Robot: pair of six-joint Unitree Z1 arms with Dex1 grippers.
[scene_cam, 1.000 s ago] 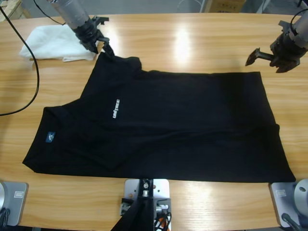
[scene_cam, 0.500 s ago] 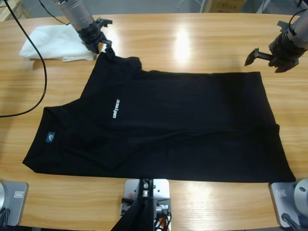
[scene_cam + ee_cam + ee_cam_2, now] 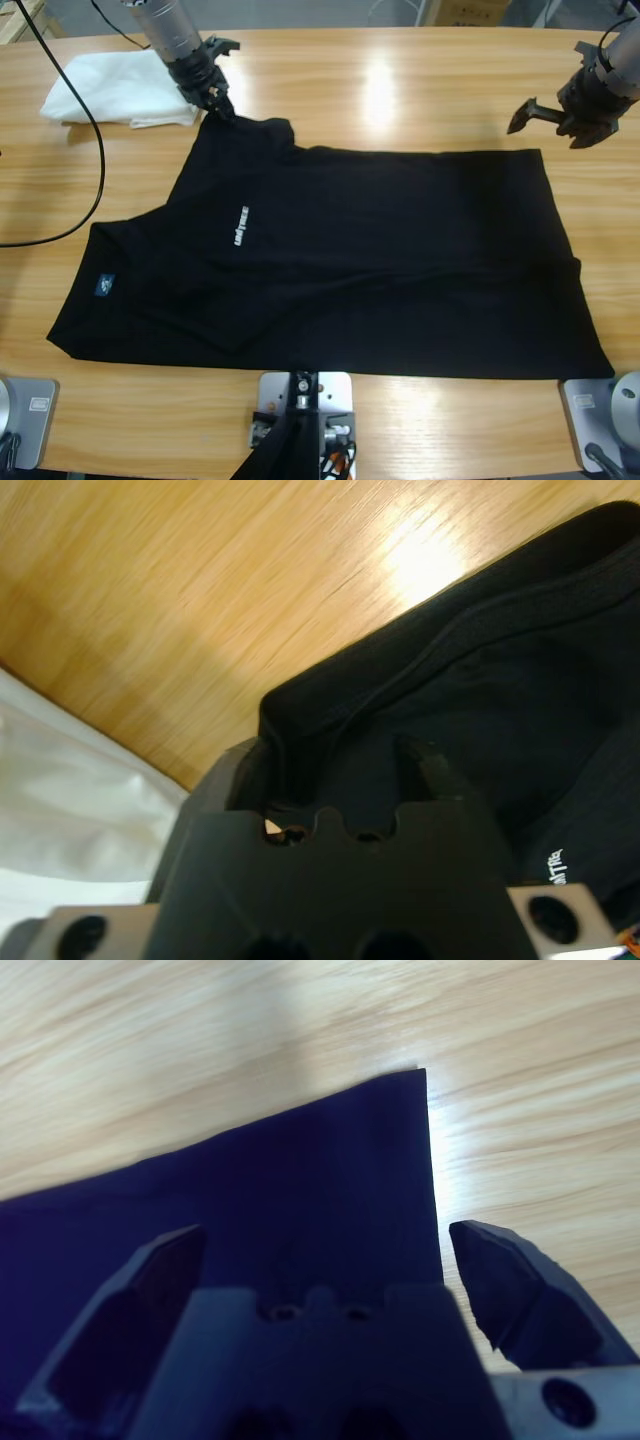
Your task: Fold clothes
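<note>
The white lettering [image 3: 241, 226] is close to the middle of the shirt, so the shirt's far side [image 3: 410, 170] will fold over and cover the lettering when the robot brings the shirt's corner inward.
The clothes, a black polo shirt [image 3: 380, 250], lie spread flat across the table with white chest lettering [image 3: 240, 225] and a blue label [image 3: 104, 286] showing. My left gripper [image 3: 220, 105] is down at the shirt's far left sleeve corner. In the left wrist view the left gripper [image 3: 335, 755] is closed, one jaw lying on the black cloth [image 3: 520, 680] and the other hidden under its folded edge. My right gripper [image 3: 552, 125] hangs open just beyond the shirt's far right corner. In the right wrist view the right gripper [image 3: 325, 1240] holds nothing, and that corner [image 3: 300, 1180] lies below it.
A folded white garment [image 3: 110, 90] lies at the far left, right behind the left gripper, and shows in the left wrist view as white cloth [image 3: 60, 810]. A black cable [image 3: 85, 190] curves over the table's left end. Bare wood [image 3: 400, 70] runs along the far edge.
The left gripper has shifted slightly and turned at the sleeve corner, its jaws closer together than before. The right gripper has drifted a little sideways. The shirt lies as it did.
</note>
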